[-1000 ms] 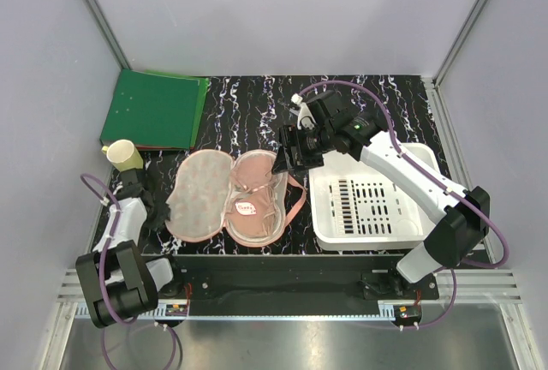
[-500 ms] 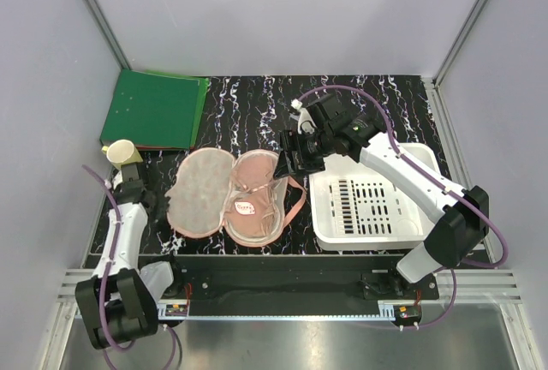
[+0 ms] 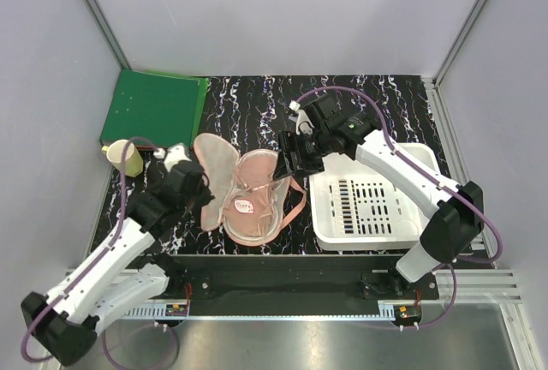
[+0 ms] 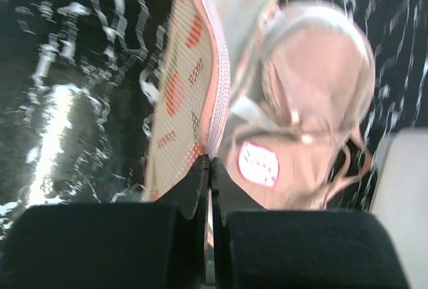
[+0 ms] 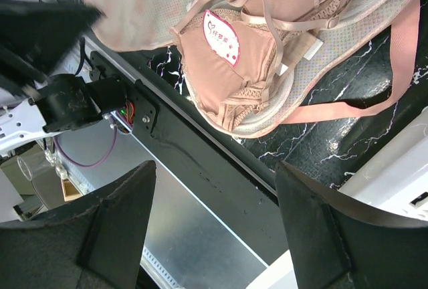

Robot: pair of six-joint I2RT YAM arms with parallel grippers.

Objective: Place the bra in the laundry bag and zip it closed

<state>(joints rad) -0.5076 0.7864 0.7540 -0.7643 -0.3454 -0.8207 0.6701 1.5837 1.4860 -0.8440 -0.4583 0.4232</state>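
Note:
The bra is fully inside the lower half (image 3: 252, 205), so my left gripper keeps folding the lid over and lets go of its zip edge at the opposite rim (image 3: 282, 217).
The laundry bag lies open at mid table. Its patterned lid (image 3: 217, 171) stands tilted on edge. The bra (image 3: 253, 205) lies in the mesh-lined lower half, white label up. My left gripper (image 3: 203, 196) is shut on the lid's zip edge; the left wrist view shows the jaws (image 4: 210, 162) pinched on it, with the printed fabric (image 4: 176, 95) left and the bra (image 4: 311, 81) right. My right gripper (image 3: 291, 155) is open and empty above the bag's far right end. In its view the gripper (image 5: 215, 168) spreads wide over the bra (image 5: 231, 68) and the pink strap (image 5: 396, 55).
A white slotted basket (image 3: 368, 200) stands right of the bag, close to the right arm. A green folder (image 3: 152, 110) lies at the back left with a pale yellow cup (image 3: 122, 157) in front of it. The black frame rail (image 3: 274, 274) runs along the near edge.
My left arm has swung in from the table's left edge, shut on the lid's edge and raised the lid from flat to a tilt, still leaning left and not yet over the bra. The right arm has barely moved.

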